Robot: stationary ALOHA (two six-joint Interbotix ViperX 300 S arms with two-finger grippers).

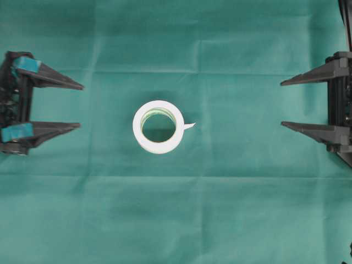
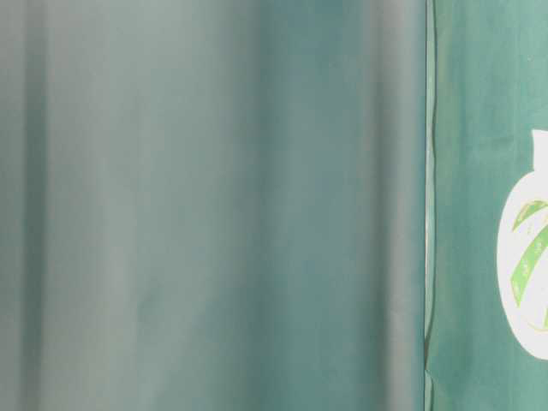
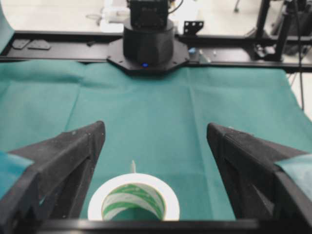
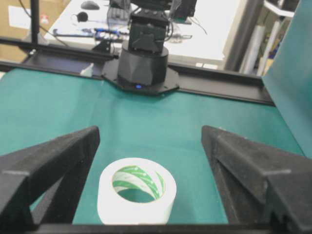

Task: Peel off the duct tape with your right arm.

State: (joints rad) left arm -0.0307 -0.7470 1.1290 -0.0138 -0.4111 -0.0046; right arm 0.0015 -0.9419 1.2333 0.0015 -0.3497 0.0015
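Observation:
I expect the duct tape (image 1: 146, 144) to peel into a piece of tape when I pull, because a short pointed tab (image 1: 190, 126) already sticks out from the roll. The piece will still be joined there.
The duct tape (image 1: 158, 127) is a white roll with a green-striped core, lying flat on the green cloth in the middle, its short pointed tab (image 1: 188, 126) sticking out to the right. It also shows low in the left wrist view (image 3: 134, 203), in the right wrist view (image 4: 137, 195) and at the right edge of the table-level view (image 2: 527, 257). My right gripper (image 1: 281, 104), on the right arm, stands open at the far right, well apart from the roll. At the far left my left gripper (image 1: 81, 105), marked with teal patches, is open too. Nothing is held.
The green cloth (image 1: 176, 214) covers the whole table. Each arm's black base (image 3: 147, 46) (image 4: 141, 66) stands at the table's far edge in the opposite wrist view, with rails and clutter behind. A blurred cloth fold (image 2: 214, 205) fills most of the table-level view.

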